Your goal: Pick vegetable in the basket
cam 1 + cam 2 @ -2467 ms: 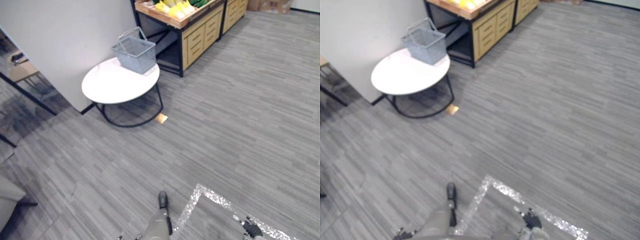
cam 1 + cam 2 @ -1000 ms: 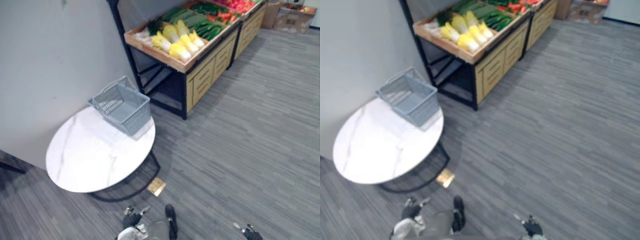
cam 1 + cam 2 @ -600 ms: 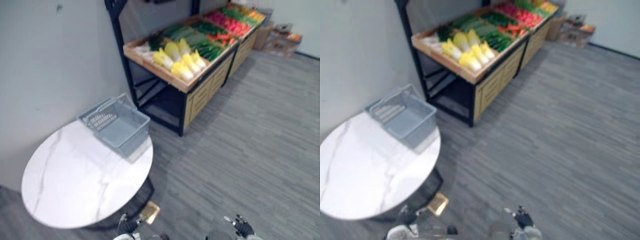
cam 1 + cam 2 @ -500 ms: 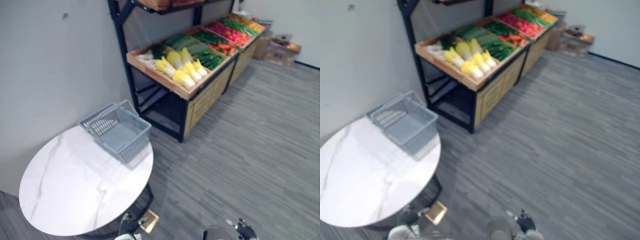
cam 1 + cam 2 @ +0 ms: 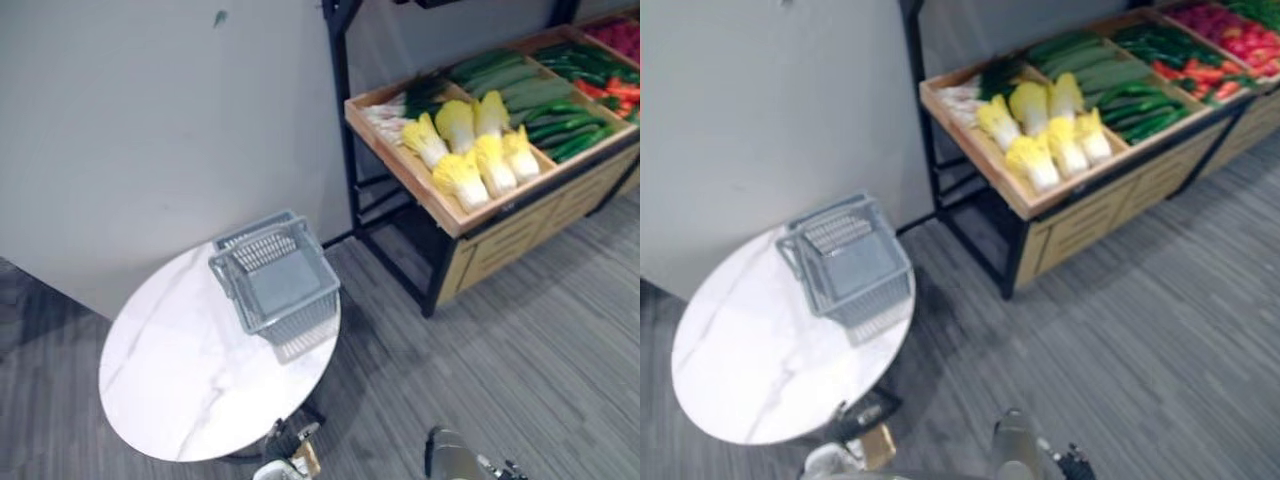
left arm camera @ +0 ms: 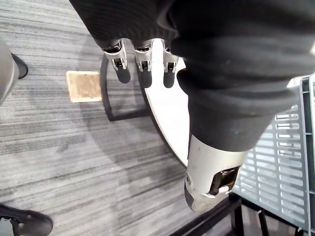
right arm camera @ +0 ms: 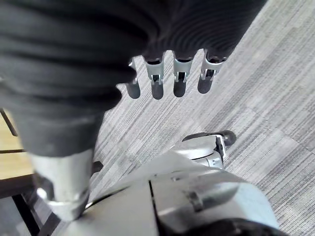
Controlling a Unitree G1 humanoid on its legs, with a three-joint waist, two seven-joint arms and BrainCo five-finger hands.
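The basket's handle [image 5: 262, 236] is standing up above the basket's rim [image 5: 296, 309]. The handle will stay upright when I lift, and the basket will hang below it with its opening up.
An empty grey plastic basket [image 5: 277, 283] stands on the far side of a round white marble table [image 5: 180, 385], its handle standing up. To its right, a wooden shelf tray [image 5: 400, 165] holds yellow-white cabbages [image 5: 472, 152] with green cucumbers [image 5: 1140, 105] and red vegetables [image 5: 1230, 40] beyond. My left hand [image 6: 143, 73] hangs low by the table's near edge, fingers straight, holding nothing. My right hand [image 7: 165, 83] hangs over the carpet, also open and empty.
A grey wall [image 5: 150, 120] stands behind the table. The black shelf frame [image 5: 340, 110] rises beside the basket, with wooden drawers [image 5: 1090, 220] under the tray. A small tan square [image 6: 83, 86] lies on the grey carpet by the table's black leg ring.
The camera has moved closer and turned left, so the table, basket and cabbage tray now sit larger and further right. Both hands stay low and empty.
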